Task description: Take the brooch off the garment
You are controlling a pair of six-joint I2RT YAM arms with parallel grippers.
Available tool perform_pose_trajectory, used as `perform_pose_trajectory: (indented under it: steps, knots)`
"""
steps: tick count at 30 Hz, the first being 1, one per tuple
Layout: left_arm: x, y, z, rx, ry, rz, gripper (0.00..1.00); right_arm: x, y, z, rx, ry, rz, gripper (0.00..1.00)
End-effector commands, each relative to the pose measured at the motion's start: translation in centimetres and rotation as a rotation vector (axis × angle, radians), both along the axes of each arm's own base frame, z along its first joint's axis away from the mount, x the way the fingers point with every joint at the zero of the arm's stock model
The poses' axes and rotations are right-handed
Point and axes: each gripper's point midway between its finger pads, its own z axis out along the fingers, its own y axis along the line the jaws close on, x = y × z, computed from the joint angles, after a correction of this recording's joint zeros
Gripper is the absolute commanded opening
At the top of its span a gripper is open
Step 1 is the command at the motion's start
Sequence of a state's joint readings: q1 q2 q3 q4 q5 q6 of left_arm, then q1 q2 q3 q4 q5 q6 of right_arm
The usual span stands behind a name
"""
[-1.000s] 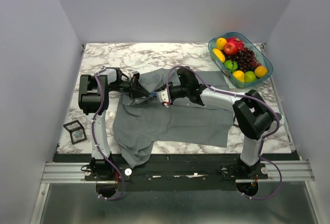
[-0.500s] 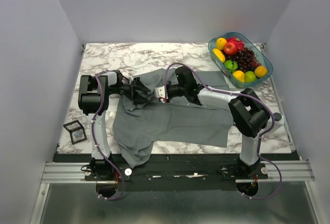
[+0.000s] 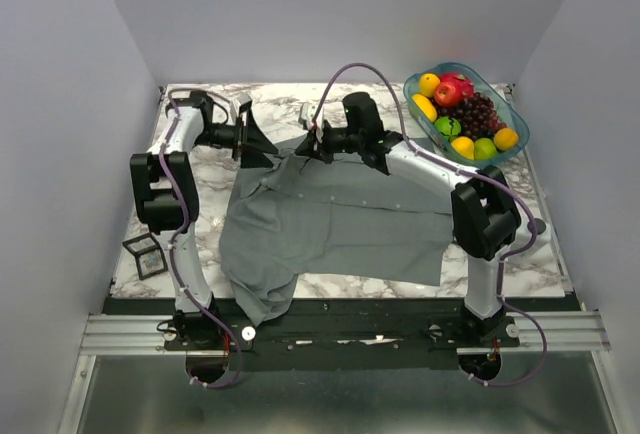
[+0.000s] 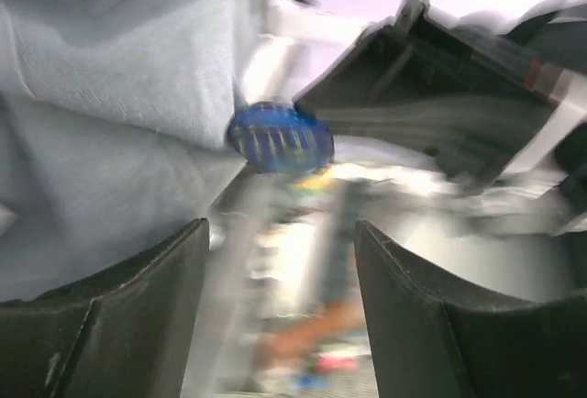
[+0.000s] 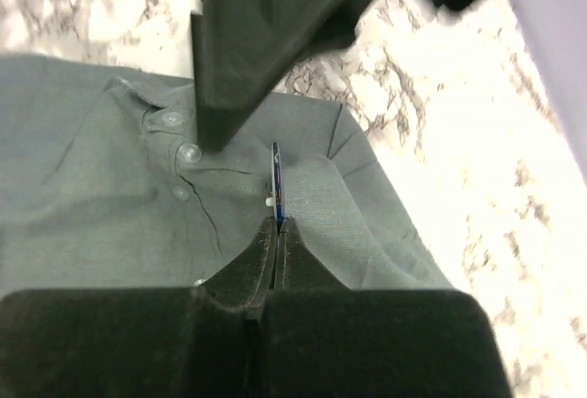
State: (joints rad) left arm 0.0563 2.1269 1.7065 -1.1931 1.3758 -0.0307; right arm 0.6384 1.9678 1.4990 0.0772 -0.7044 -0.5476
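My right gripper is holding the brooch, which clings to the garment's raised fold [image 5: 316,198]. I should next turn the brooch and move it outward, and bring my left gripper onto the brooch's free edge [image 5: 275,152].
The garment [image 3: 330,216], a grey button-up shirt, lies spread on the marble table, its collar end drawn toward the far side. The brooch [image 4: 280,138], a small blue disc, sits at the edge of a raised fold of cloth [image 4: 110,95]. In the right wrist view the brooch [image 5: 276,182] shows edge-on, and my right gripper [image 5: 278,224] is shut on it. My left gripper [image 4: 280,233] faces it from the left, open, nothing between its fingers [image 4: 119,315]. From above, the left gripper [image 3: 256,142] and the right gripper [image 3: 306,144] stand close together over the collar.
A blue basket [image 3: 512,116] of fruit stands at the back right corner. A black wire-frame cube [image 3: 146,255] sits at the table's left edge near the front. Pale buttons [image 5: 188,151] run down the shirt below the brooch.
Both arms have swung from the shirt's middle toward the far side. The left gripper has opened and let go. The right gripper has shut on the brooch and pulled the collar up.
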Motion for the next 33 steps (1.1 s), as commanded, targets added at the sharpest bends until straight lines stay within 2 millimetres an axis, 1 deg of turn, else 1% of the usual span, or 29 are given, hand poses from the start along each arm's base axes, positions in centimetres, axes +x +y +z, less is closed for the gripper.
perform_pose_trajectory:
  steps: [1,2,3,4,5,6,7,8,9,10,12,13,14,15,16,18,19,21,23,24,25,28,29,30,31,32,33]
  knots:
    - [-1.1,2.1,0.8,0.336,-0.467,-0.123,0.74,-1.9,-1.3,-1.3,-0.010,0.386,-0.037,0.00]
    - [0.7,2.4,0.9,0.374,-0.605,-0.098,0.75,-1.9,-1.6,-1.4,-0.011,0.419,-0.044,0.01]
    - [0.6,2.6,0.1,0.400,-0.635,-0.088,0.75,-2.0,-1.7,-1.3,-0.006,0.444,-0.044,0.00]
    - [1.0,2.8,1.2,0.437,-0.724,-0.062,0.75,-2.1,-1.7,-0.8,0.007,0.490,-0.055,0.00]
    - [2.8,2.8,1.7,0.460,-0.840,-0.027,0.75,-1.7,-2.1,-0.7,0.018,0.513,-0.074,0.00]
    - [2.7,2.7,1.0,0.469,-0.868,-0.025,0.75,-1.4,-2.3,-0.7,0.025,0.541,-0.089,0.00]
    - [2.9,2.2,1.8,0.479,-0.932,-0.023,0.74,-1.3,-2.5,-0.6,0.038,0.594,-0.109,0.01]
    - [3.9,1.9,2.2,0.484,-1.015,-0.016,0.74,-0.6,-3.1,-0.5,0.052,0.612,-0.129,0.00]
    - [3.9,1.8,1.8,0.493,-1.040,-0.021,0.74,-0.4,-3.3,-0.9,0.054,0.637,-0.139,0.00]
    - [3.8,0.3,1.9,0.485,-1.082,-0.052,0.74,-0.2,-3.6,-0.9,0.063,0.668,-0.145,0.01]
    - [4.5,-0.7,1.7,0.496,-1.149,-0.071,0.74,0.5,-4.2,-0.6,0.086,0.705,-0.165,0.01]
    - [4.6,-1.2,1.4,0.489,-1.158,-0.082,0.74,0.6,-4.2,-0.7,0.091,0.711,-0.160,0.00]
    - [4.6,-2.2,1.6,0.470,-1.179,-0.099,0.74,0.8,-4.3,-0.6,0.095,0.708,-0.159,0.01]
    - [4.8,-2.7,1.9,0.457,-1.194,-0.104,0.74,1.1,-4.1,-0.1,0.102,0.697,-0.149,0.00]
    - [4.9,-3.1,1.5,0.445,-1.185,-0.113,0.74,1.2,-4.1,-0.1,0.103,0.701,-0.144,0.00]
    - [4.9,-3.9,2.0,0.409,-1.199,-0.128,0.75,1.6,-3.9,0.0,0.108,0.699,-0.142,0.00]
    - [4.9,-4.1,1.8,0.397,-1.193,-0.134,0.75,1.7,-3.8,0.4,0.114,0.695,-0.138,0.01]
    - [4.9,-4.3,2.0,0.372,-1.194,-0.148,0.76,2.1,-3.7,0.3,0.115,0.695,-0.144,0.01]
    - [4.6,-4.3,0.7,0.370,-1.177,-0.191,0.76,2.5,-3.7,0.3,0.116,0.681,-0.153,0.00]
    - [4.7,-4.3,0.5,0.369,-1.174,-0.196,0.76,2.6,-3.8,0.2,0.115,0.680,-0.157,0.00]
    - [4.8,-4.3,-0.1,0.369,-1.158,-0.199,0.76,2.8,-3.7,0.2,0.114,0.676,-0.160,0.00]
    - [5.1,-4.6,-0.2,0.350,-1.153,-0.181,0.75,3.2,-3.9,0.2,0.113,0.671,-0.162,0.00]
    - [5.8,-4.8,0.1,0.342,-1.175,-0.163,0.75,3.4,-4.0,0.3,0.112,0.669,-0.166,0.00]
    - [5.9,-4.9,0.2,0.327,-1.141,-0.142,0.73,3.5,-3.9,0.5,0.113,0.666,-0.162,0.00]
    - [6.0,-5.2,-0.2,0.307,-1.120,-0.141,0.71,3.6,-3.9,-0.1,0.104,0.684,-0.162,0.00]
    - [5.9,-5.5,0.0,0.274,-1.110,-0.146,0.69,3.6,-4.1,-0.2,0.098,0.703,-0.163,0.01]
    - [5.8,-5.7,0.1,0.251,-1.076,-0.138,0.66,3.9,-3.9,0.3,0.101,0.701,-0.154,0.00]
